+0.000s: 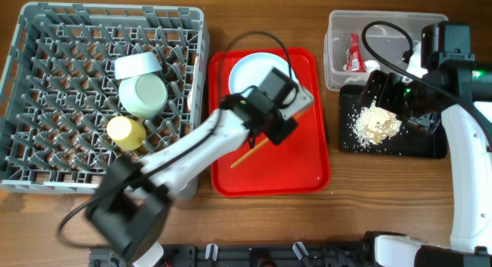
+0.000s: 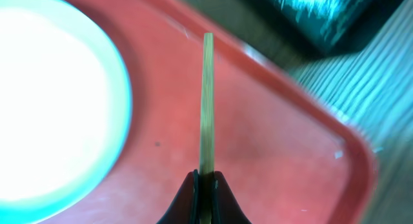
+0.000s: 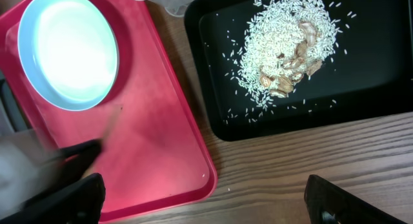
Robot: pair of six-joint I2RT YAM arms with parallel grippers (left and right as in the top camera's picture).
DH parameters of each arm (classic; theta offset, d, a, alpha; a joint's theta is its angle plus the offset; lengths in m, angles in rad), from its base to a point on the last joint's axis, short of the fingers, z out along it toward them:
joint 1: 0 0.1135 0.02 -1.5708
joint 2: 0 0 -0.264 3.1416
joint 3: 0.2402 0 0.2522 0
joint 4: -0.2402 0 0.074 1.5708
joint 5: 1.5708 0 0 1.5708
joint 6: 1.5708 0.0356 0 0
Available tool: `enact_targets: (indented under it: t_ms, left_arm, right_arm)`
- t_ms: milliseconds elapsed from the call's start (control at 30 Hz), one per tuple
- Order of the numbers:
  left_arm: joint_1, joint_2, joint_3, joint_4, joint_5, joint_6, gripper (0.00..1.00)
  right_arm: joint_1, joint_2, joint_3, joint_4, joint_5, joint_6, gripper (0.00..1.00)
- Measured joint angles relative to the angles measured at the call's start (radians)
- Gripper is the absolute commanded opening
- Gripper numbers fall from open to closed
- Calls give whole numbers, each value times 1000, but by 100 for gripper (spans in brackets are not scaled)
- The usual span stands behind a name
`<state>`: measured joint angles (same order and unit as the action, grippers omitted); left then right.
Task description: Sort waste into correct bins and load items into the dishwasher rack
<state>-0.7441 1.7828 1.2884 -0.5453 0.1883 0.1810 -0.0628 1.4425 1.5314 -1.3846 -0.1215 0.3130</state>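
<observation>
My left gripper goes on toward the rack's edge (image 1: 189,102) beside the red tray and lets go there, as the chopstick's free length (image 1: 247,155) is clear of the plate.
My left gripper (image 1: 270,135) (image 2: 206,180) is shut on one end of the thin wooden chopstick (image 2: 207,101) (image 1: 247,155) over the red serving tray (image 1: 300,155). The pale-blue plate (image 1: 254,71) (image 3: 68,50) lies on that tray. My right gripper (image 1: 387,91) (image 3: 203,198) is open and empty above the black tray (image 1: 419,144) (image 3: 361,88), which holds the whitish food scraps (image 1: 377,122) (image 3: 284,50). The clear tub (image 1: 338,36) holds the red wrapper (image 1: 354,53) and a small white bit (image 1: 372,65). The grey rack (image 1: 46,82) holds the pale blue bowl (image 1: 138,65), green bowl (image 1: 144,95) and yellow cup (image 1: 125,131). The fork is out of view.
The red serving tray (image 3: 161,146) sits between the rack and the black tray, with a strip of wooden table (image 1: 338,205) around it. The left arm (image 1: 184,155) crosses the tray's left edge. Loose grains lie scattered in the black tray.
</observation>
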Motion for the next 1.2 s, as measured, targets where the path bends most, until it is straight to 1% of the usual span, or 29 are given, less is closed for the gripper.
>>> enact_targets:
  t_ms: [33, 100, 167, 200, 300, 400, 500, 667, 700, 733, 767, 800, 900, 967, 1033, 1100, 1200]
  left_arm:
    - [23, -68, 0, -7, -1, -11, 4]
    - [71, -139, 0, -26, -2, -19, 4]
    - [167, -199, 0, -47, -17, -24, 4]
    - [206, -212, 0, -47, -26, -26, 4]
    - [410, -226, 0, -47, -45, -27, 4]
    - [538, -227, 0, -23, -49, -27, 4]
    - [603, -225, 0, 28, -49, -69, 4]
    - [611, -128, 0, 60, -54, -159, 4]
    - [611, -108, 0, 60, -58, -174, 13]
    - [611, -94, 0, 63, -60, -185, 36]
    - [611, -84, 0, 76, -61, -195, 68]
    - [611, -81, 0, 82, -61, -201, 78]
    - [611, -81, 0, 87, -61, -222, 100]
    - [605, -82, 0, 91, -55, -226, 100]
    - [572, -98, 0, 105, -32, -224, 100]
    - [496, -113, 0, 113, -14, -224, 100]
    - [335, -112, 0, 153, 39, -224, 100]
  right_arm:
    - [0, 0, 0, -2, 0, 0, 100]
    - [0, 0, 0, -3, 0, 0, 100]
    - [0, 0, 0, -6, 0, 0, 100]
    - [0, 0, 0, -6, 0, 0, 99]
    - [0, 0, 0, -7, 0, 0, 100]
    - [0, 0, 0, -7, 0, 0, 100]
    - [0, 0, 0, -6, 0, 0, 100]
    - [0, 0, 0, -10, 0, 0, 100]
    - [0, 0, 0, -11, 0, 0, 100]
    - [0, 0, 0, -11, 0, 0, 100]
    - [0, 0, 0, -11, 0, 0, 100]
    - [0, 0, 0, -11, 0, 0, 100]
    - [0, 0, 0, -11, 0, 0, 100]
    - [0, 0, 0, -12, 0, 0, 100]
    - [0, 0, 0, -13, 0, 0, 100]
    - [0, 0, 0, -14, 0, 0, 100]
    - [0, 0, 0, -14, 0, 0, 100]
